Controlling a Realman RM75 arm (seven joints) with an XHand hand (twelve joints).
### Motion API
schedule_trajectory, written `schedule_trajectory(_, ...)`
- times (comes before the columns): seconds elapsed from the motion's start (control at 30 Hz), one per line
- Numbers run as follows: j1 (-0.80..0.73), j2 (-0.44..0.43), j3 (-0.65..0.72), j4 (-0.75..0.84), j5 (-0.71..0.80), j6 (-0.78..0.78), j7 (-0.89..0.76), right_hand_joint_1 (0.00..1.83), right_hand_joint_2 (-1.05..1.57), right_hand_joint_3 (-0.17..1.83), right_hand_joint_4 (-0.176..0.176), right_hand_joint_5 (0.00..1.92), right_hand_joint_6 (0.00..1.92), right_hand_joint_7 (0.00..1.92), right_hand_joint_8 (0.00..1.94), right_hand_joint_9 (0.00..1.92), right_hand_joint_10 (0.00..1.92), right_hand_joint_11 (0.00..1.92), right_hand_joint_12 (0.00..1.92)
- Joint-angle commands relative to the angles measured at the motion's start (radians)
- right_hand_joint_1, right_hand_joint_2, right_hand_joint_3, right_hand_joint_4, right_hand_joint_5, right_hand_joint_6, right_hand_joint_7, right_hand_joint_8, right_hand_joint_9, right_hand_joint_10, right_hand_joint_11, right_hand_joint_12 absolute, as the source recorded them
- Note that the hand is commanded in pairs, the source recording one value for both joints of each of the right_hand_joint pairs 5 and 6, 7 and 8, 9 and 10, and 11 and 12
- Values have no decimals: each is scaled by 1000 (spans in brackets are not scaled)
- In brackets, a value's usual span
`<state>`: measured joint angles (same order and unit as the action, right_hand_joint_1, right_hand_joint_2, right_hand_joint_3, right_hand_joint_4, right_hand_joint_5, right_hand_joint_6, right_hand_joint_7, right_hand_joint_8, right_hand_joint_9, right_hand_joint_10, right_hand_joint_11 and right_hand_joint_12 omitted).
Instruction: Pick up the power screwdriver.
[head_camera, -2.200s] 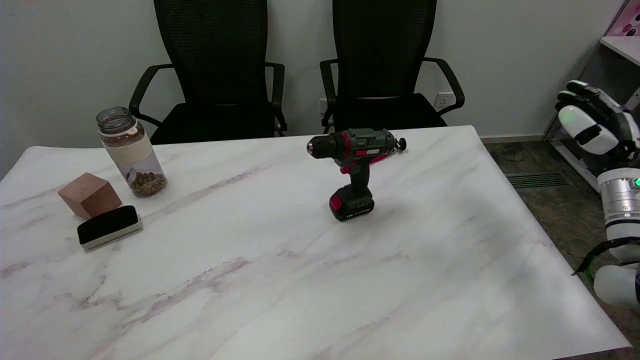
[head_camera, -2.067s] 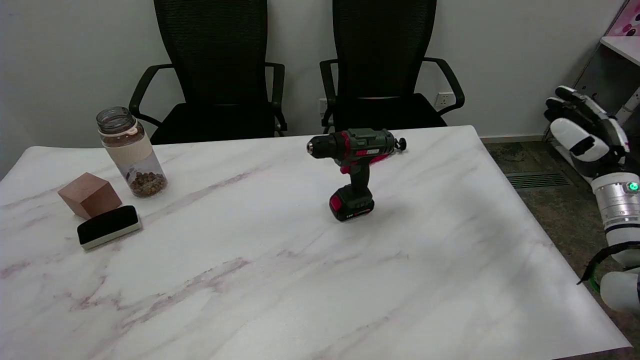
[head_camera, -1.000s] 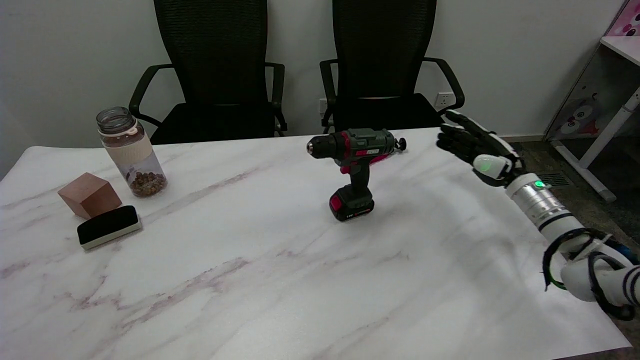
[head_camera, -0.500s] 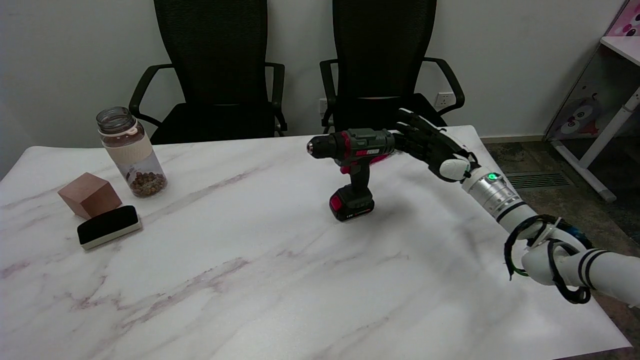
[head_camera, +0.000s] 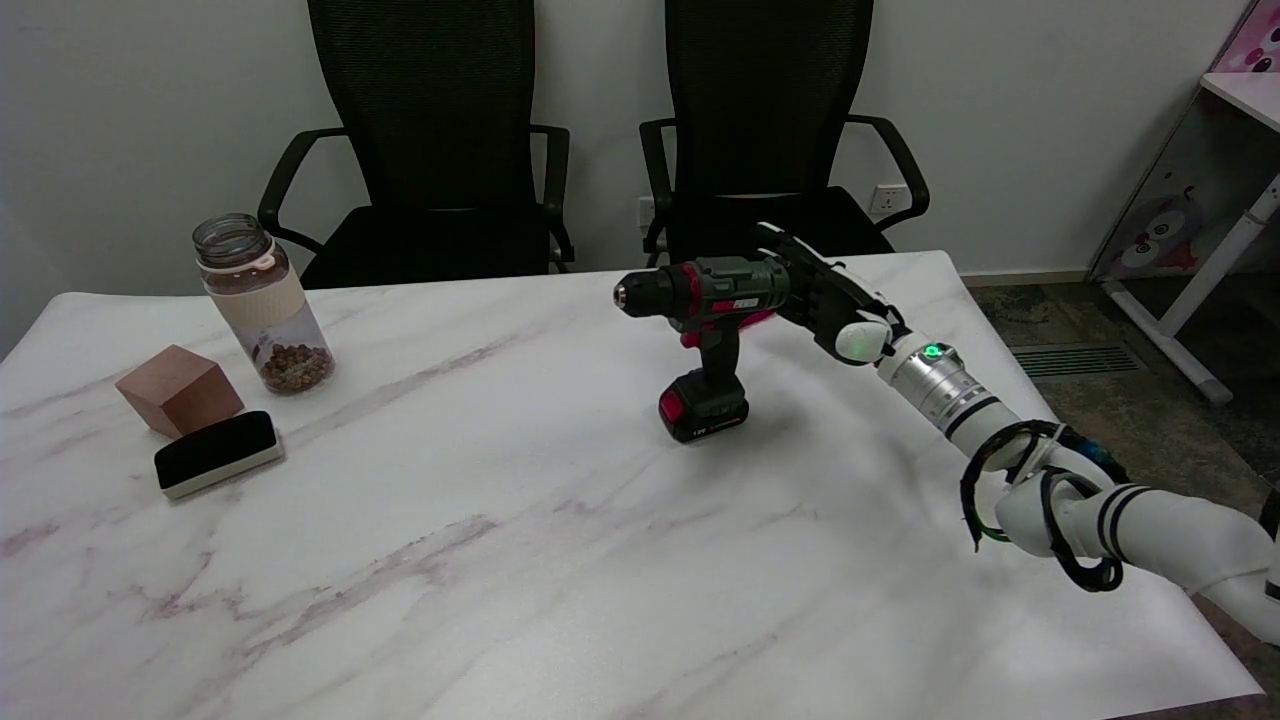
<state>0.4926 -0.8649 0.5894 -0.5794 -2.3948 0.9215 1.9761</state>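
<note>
The power screwdriver stands free on its small battery base (head_camera: 703, 404). Its chuck (head_camera: 644, 293) will therefore turn a little toward me when I grip the power screwdriver and lift it.
The power screwdriver (head_camera: 705, 300) stands upright on its black-and-red battery base in the middle of the marble table (head_camera: 500, 560), its dark green body level and its chuck pointing left. My right hand (head_camera: 820, 295) has come in from the right and is at the rear end of the tool's body, fingers spread toward it. The fingers overlap the back of the body, and whether they touch it is not clear. Nothing is gripped.
At the table's left stand a clear jar (head_camera: 262, 305) with brown bits inside, a wooden cube (head_camera: 180, 388) and a black-topped eraser (head_camera: 217, 452). Two black office chairs (head_camera: 430, 150) stand behind the far edge. A white desk (head_camera: 1240, 150) is at the far right.
My right arm has swung in from off the table's right side, leftward across the far right corner, until the hand reached the back of the screwdriver. The screwdriver has stayed put.
</note>
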Motion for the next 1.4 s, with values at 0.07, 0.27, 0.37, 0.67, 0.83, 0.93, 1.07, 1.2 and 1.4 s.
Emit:
schedule_trajectory(0.07, 84, -87, -58, 90, -23, -57, 1, 1042, -848, 1023, 176, 87, 87, 87, 87, 230, 230, 238, 238)
schedule_trajectory(0.27, 90, -122, -68, 111, -26, -67, 0, 1042, -851, 1020, 176, 87, 87, 87, 87, 217, 217, 207, 207)
schedule_trajectory(0.37, 90, -135, -69, 115, -26, -67, 0, 1042, -849, 1013, 176, 87, 87, 87, 87, 218, 218, 211, 211)
schedule_trajectory(0.67, 84, -143, -69, 110, -26, -67, 0, 1042, -854, 1014, 176, 86, 86, 86, 86, 223, 223, 212, 212)
schedule_trajectory(0.83, 80, -149, -69, 101, -26, -63, 0, 1042, -852, 993, 176, 86, 86, 86, 86, 225, 225, 214, 214)
schedule_trajectory(0.93, 77, -151, -71, 96, -26, -58, 0, 1043, -850, 993, 176, 86, 86, 86, 86, 228, 228, 225, 225)
schedule_trajectory(1.07, 66, -151, -71, 77, -26, -55, 0, 1043, -850, 986, 176, 86, 86, 86, 86, 234, 234, 244, 244)
schedule_trajectory(1.2, 55, -151, -71, 66, -26, -53, 0, 1045, -840, 964, 176, 86, 86, 86, 86, 241, 241, 257, 257)
schedule_trajectory(1.4, 44, -149, -68, 50, -26, -53, 0, 1051, -821, 953, 176, 88, 88, 88, 88, 261, 261, 267, 267)
